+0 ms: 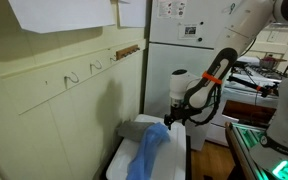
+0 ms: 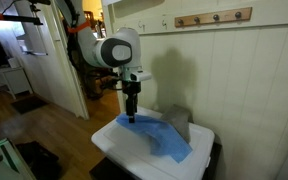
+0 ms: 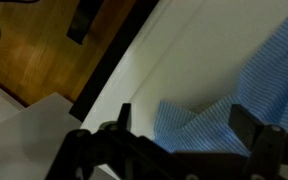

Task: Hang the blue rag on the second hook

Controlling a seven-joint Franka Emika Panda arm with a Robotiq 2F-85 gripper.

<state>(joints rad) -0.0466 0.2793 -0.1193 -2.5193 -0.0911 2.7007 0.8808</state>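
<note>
The blue rag's end (image 2: pixel 144 124) lies loose under the robot's open fingers, so the gripper should keep going down until the fingers are on both sides of a fold there (image 3: pixel 209 130) and close.
The blue rag (image 1: pixel 149 150) lies crumpled on a white tabletop (image 1: pixel 119 160), and it also shows in an exterior view (image 2: pixel 162 140). In the wrist view the blue rag (image 3: pixel 199 125) lies between the two dark fingers. My gripper (image 3: pixel 186 125) is open and points down just over the rag's corner, seen in both exterior views (image 1: pixel 173 120) (image 2: pixel 131 119). The second hook (image 1: pixel 96 66) is the middle one of three silvery hooks on a cream wall strip, up and away from the gripper.
A grey padded cloth (image 1: pixel 137 128) (image 2: pixel 177 122) lies on the table behind the rag, near the wall. A brown wooden peg bar (image 1: pixel 127 49) (image 2: pixel 214 17) hangs on the wall beyond the hooks. The table edge (image 3: pixel 114 70) drops to a wooden floor.
</note>
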